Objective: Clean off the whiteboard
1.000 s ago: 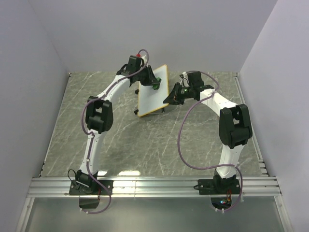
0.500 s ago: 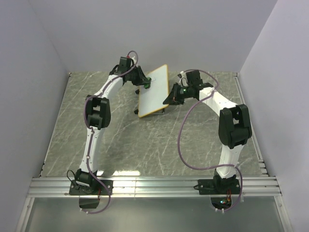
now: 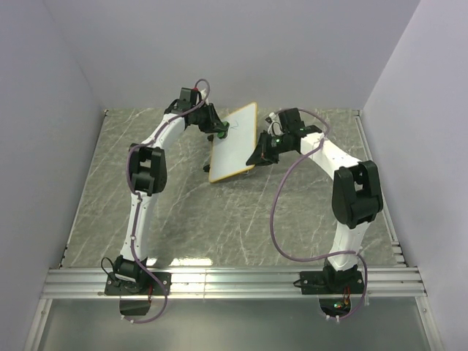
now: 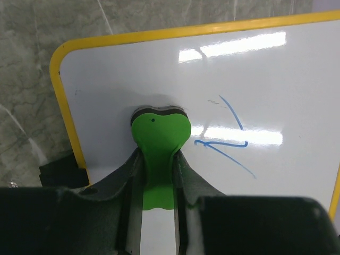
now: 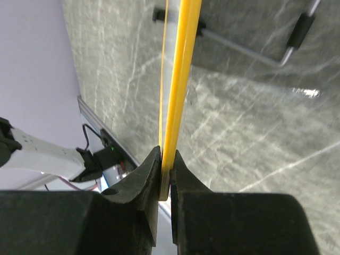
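The eraser's dark pad (image 4: 159, 110) sits near the corner of the whiteboard's frame, clear of the blue scribble (image 4: 224, 144), so next my left gripper sweeps the eraser back across the scribble.
The whiteboard (image 3: 234, 142) stands tilted at the back middle of the table, white with a yellow-orange frame. My right gripper (image 3: 256, 156) is shut on its right edge; the frame (image 5: 179, 85) runs edge-on between the two black fingers. My left gripper (image 3: 219, 131) is shut on a green bow-shaped eraser (image 4: 159, 135), whose dark pad presses on the board face (image 4: 265, 79) near the upper left corner. A blue scribble (image 4: 226, 138) lies just right of the eraser.
The grey marbled tabletop (image 3: 190, 212) surrounds the board. A black foot (image 4: 61, 170) shows by the frame's left edge, and a metal stand bar (image 5: 249, 48) shows behind the board. Light walls close the back and sides.
My left gripper with the eraser has swung left across the board, from its upper middle toward its left edge. The board and right gripper have shifted only slightly.
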Action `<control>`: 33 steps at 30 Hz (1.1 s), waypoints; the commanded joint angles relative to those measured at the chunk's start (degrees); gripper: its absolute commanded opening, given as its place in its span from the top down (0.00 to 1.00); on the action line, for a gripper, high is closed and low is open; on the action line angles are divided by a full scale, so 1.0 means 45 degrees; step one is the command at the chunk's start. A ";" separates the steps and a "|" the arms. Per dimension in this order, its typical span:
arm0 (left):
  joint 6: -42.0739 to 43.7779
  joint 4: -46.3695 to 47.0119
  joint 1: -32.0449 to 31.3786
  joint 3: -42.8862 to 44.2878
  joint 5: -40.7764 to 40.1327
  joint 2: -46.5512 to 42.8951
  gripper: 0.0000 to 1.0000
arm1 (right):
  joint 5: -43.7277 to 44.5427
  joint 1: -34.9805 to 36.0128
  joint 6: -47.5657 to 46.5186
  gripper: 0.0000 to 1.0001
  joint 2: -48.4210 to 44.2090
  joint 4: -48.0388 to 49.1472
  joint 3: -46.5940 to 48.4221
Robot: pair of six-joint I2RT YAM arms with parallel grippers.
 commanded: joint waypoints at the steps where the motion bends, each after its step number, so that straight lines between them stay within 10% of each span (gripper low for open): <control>1: 0.0381 0.0032 -0.0947 -0.0390 0.0959 -0.0879 1.00 | -0.1338 0.1511 -0.2200 1.00 0.0116 -0.2125 0.0552; 19: 0.0381 -0.0514 -0.1670 -0.1308 0.1057 -0.2893 1.00 | -0.1005 0.2177 -0.2318 1.00 0.0997 -0.2538 0.1511; 33: 0.0712 -0.1978 -0.0401 -0.0078 -0.2360 -0.0179 1.00 | -0.1767 0.2216 -0.2611 1.00 0.0256 -0.2576 0.0653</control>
